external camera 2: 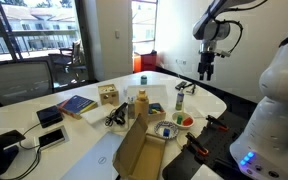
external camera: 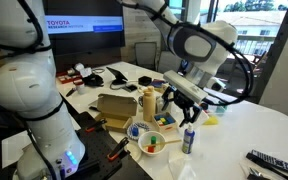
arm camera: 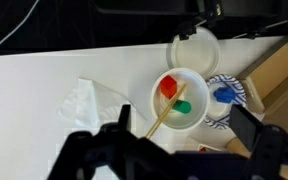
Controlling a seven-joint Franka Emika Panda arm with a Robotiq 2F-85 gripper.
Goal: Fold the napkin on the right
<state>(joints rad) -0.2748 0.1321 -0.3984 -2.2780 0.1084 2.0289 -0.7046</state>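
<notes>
The napkin point(external camera: 185, 165) is clear of the white bowl, so my open gripper needs to go on moving over and down until its fingers can close on the rumpled crease point(arm camera: 106, 104).
The napkin point(arm camera: 92, 100) is a pale, rumpled sheet on the white table, left of the bowl in the wrist view. It also shows as a pale sheet at the bottom edge of an exterior view point(external camera: 184, 171). My gripper point(arm camera: 184, 135) is open and empty. It hangs well above the table, over the white bowl point(arm camera: 179, 100), which holds a red piece, a green piece and a wooden stick. The gripper also shows in both exterior views point(external camera: 179, 100) point(external camera 2: 206, 68). The napkin lies apart from the fingers, to their left.
The bowl rests on the table beside a blue-and-white patterned plate point(arm camera: 227, 100) point(external camera: 152, 138). A white round lid point(arm camera: 196, 50) lies beyond it. Nearby stand a cardboard box point(external camera: 114, 105) point(external camera 2: 134, 150), a yellow bottle point(external camera: 149, 100) and a small blue bottle point(external camera: 189, 138). A remote point(external camera: 274, 160) lies at the table edge.
</notes>
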